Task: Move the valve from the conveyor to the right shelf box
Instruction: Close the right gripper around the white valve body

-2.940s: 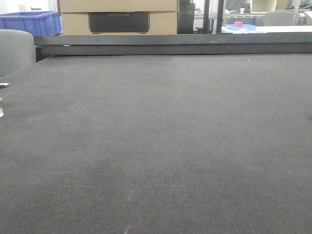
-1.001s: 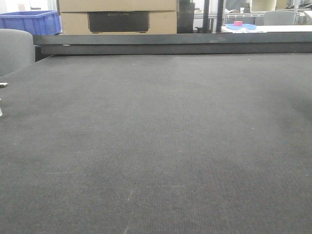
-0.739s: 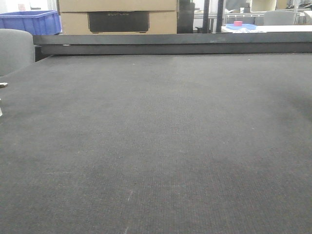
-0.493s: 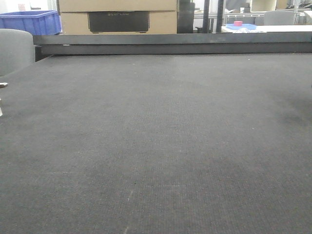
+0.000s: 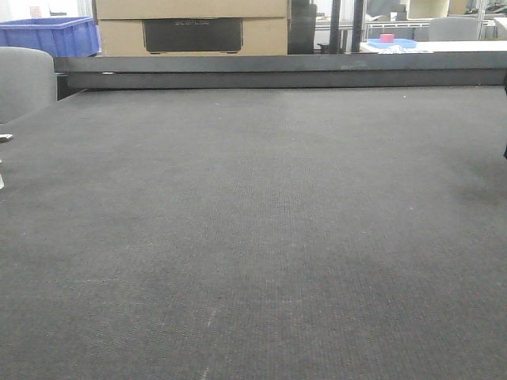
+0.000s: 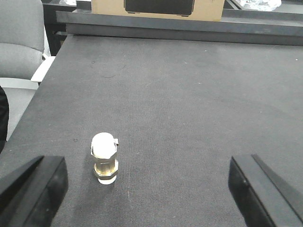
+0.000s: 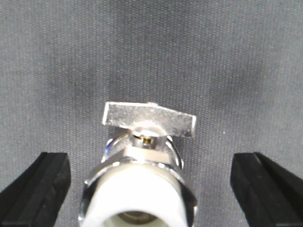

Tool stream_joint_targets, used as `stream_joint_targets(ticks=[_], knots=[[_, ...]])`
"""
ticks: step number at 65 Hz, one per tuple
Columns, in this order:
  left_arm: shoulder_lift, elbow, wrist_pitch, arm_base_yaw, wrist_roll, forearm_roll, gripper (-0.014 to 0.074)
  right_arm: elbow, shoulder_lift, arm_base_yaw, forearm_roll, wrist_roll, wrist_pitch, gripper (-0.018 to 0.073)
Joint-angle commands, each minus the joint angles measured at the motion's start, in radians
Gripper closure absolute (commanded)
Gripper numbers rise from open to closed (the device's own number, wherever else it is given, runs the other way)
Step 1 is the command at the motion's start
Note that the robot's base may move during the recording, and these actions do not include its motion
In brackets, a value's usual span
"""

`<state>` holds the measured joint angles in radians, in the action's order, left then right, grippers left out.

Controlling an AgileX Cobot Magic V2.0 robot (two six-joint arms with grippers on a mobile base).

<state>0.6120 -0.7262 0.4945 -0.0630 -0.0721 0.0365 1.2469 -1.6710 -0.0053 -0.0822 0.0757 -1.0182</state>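
Note:
The valve [image 7: 144, 151] will keep its opening toward my wrist when I grip and lift it, because the round white end [image 7: 137, 196] already faces up between the fingers.
A chrome valve [image 7: 142, 175] with a flat handle and a white end cap fills the right wrist view, resting on the dark grey conveyor [image 7: 142, 47]. My right gripper [image 7: 151, 189] is open around it, with a gap between the valve and each black finger. The left wrist view shows another white-capped valve [image 6: 104, 158] upright on the conveyor [image 6: 189, 94]. My left gripper [image 6: 149, 189] is open, and this valve stands ahead of the jaws, nearer the left finger [image 6: 33, 189]. The front view shows the conveyor [image 5: 253, 222] without either gripper. The right shelf box is out of view.
A black rail [image 5: 277, 71] edges the belt's far side. Behind it stand a cardboard box [image 5: 190, 28] and a blue bin [image 5: 47, 36]. A grey chair [image 5: 24, 79] sits off the left edge. A dark sliver [image 5: 505, 119] pokes in at the right edge.
In the front view a shadow has spread over the belt at the right. A dark sliver has come in at the right edge.

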Motion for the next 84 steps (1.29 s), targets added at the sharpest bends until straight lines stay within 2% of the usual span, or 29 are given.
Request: stream_joint_targets(ticks=[1,18,33,42,48,55,56,66,75,84], knots=[[0.001,-0.01,-0.008,-0.006,-0.003,-0.006,0.0009,-0.003,0.0,0.016,-0.005,0.006,0.01,-0.0009],[0.001,-0.01,-0.008,-0.006,-0.003,-0.006,0.0009,-0.003,0.0,0.029,0.02,0.006,0.014,0.0005],[0.001,-0.01,-0.008,-0.006,-0.003,-0.006,0.0009,-0.003,0.0,0.029,0.022,0.006,-0.01,0.0183],[0.001,-0.01,-0.008,-0.006,-0.003,-0.006,0.0009,-0.003,-0.018,0.029,0.028,0.006,-0.051,0.0236],[0.001,-0.01,-0.008,-0.006,-0.003,-0.006,0.0009,-0.003,-0.033,0.029,0.046,0.006,-0.079,0.0357],[0.001,-0.01,-0.008,-0.006,-0.003,-0.006,0.0009,-0.003,-0.019,0.029,0.063,0.006,-0.077,0.0712],[0.001,-0.01,-0.008,-0.006,-0.003,-0.006,0.0009,-0.003,-0.014,0.029,0.063,0.006,-0.073,0.0726],[0.035,-0.065,0.046,-0.001,-0.003,-0.006,0.0009,-0.003,0.076,0.029,0.063,0.006,-0.015,0.0712],[0.137,-0.164,0.159,0.011,-0.003,0.009,0.0009,-0.019,0.181,0.029,0.052,0.006,0.029,0.0712],[0.277,-0.277,0.277,0.011,-0.003,0.06,0.0009,-0.092,0.311,0.029,0.033,0.006,0.076,0.0712]])
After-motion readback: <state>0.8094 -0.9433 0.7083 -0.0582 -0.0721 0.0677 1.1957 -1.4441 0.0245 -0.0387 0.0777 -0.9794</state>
